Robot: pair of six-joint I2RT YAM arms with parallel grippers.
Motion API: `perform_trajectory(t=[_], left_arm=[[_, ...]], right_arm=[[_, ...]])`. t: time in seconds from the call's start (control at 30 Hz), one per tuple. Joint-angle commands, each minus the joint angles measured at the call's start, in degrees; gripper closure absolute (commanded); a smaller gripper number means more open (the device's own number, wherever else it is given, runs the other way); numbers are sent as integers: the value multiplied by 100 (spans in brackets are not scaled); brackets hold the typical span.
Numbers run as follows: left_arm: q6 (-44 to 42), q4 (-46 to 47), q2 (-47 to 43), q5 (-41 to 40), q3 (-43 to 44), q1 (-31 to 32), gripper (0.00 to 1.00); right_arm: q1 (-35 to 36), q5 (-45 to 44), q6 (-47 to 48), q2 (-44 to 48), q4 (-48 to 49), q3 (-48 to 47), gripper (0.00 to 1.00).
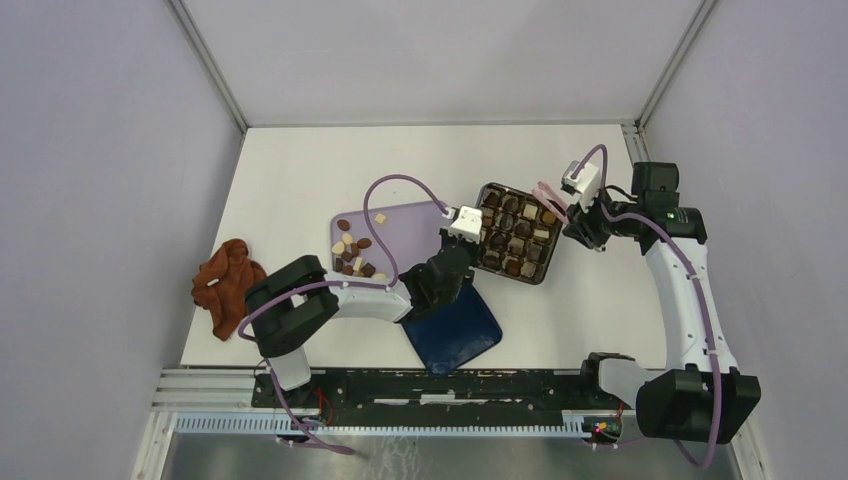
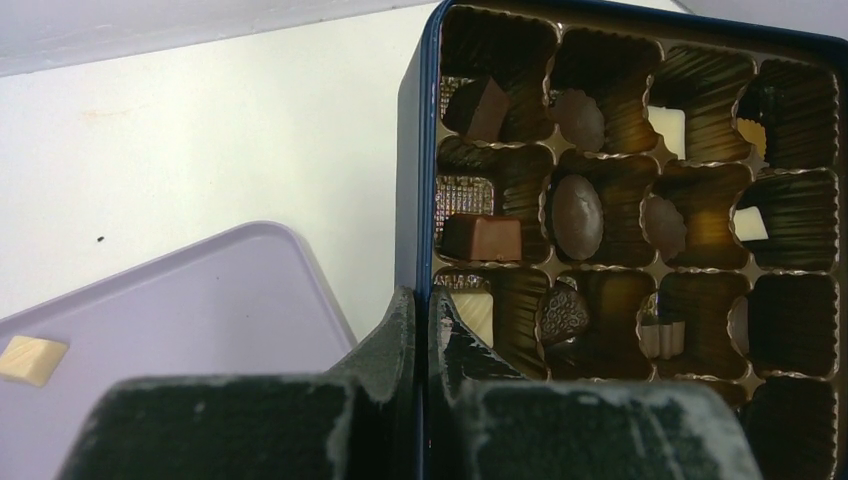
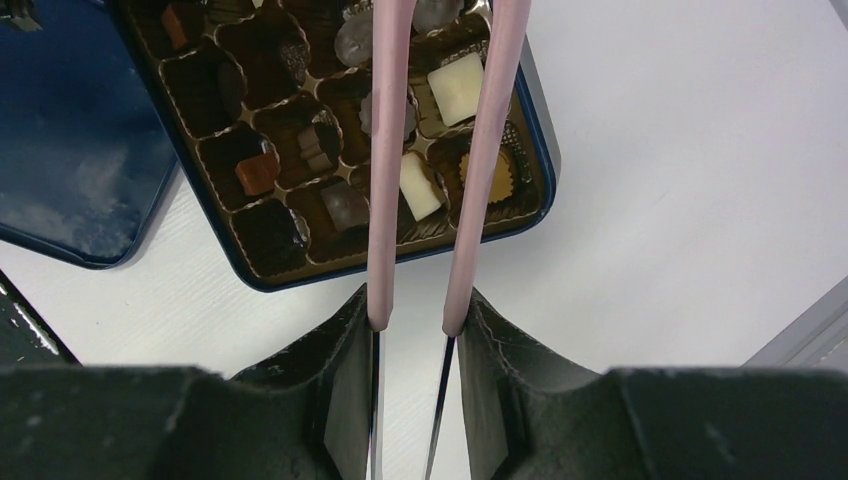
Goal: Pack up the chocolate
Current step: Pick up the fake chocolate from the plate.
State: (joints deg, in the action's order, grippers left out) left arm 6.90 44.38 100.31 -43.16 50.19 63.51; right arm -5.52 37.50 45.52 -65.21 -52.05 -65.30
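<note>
My left gripper should keep lowering the box until it sits flat, then let it go, since the box's blue side [image 2: 418, 170] is clear of the lilac tray.
The open chocolate box [image 1: 553, 250] stands at centre right, with chocolate [image 1: 517, 232] in many of its brown cups. My left gripper [image 1: 472, 258] is shut on the box's blue side wall [image 2: 408, 180]; dark, brown and cream pieces [image 2: 577, 212] lie in the cups beyond it. More loose chocolate [image 1: 352, 252] lies on the lilac tray [image 1: 405, 222]. My right gripper [image 3: 412, 320] is shut on the pink tongs [image 3: 388, 150], whose two arms stand apart and reach over the box's near corner [image 3: 545, 170]. The tong tips are over the box's edge.
The dark blue lid [image 1: 452, 330] lies flat in front of the box, under my left arm. A reddish-brown cloth [image 1: 228, 285] is bunched at the table's left edge. One cream piece [image 2: 30, 358] sits alone on the lilac tray [image 2: 200, 300].
</note>
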Motion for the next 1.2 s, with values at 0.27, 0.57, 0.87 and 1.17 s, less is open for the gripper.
perform_trajectory(t=[0.27, 0.57, 0.87, 1.17], left_arm=[[2873, -2767, 387, 1708, 1886, -889, 98], [2933, -3859, 1321, 2347, 2890, -1055, 98], [2983, -4229, 1672, 2571, 3198, -1146, 85], [2714, -4130, 154, 2284, 2631, -1145, 42]], right_arm=[[-33, 318, 221, -36, -136, -190, 63], [-28, 460, 258, -239, -215, -128, 63], [15, 452, 328, -440, -232, 40, 63], [413, 119, 176, -405, -139, 36, 63]])
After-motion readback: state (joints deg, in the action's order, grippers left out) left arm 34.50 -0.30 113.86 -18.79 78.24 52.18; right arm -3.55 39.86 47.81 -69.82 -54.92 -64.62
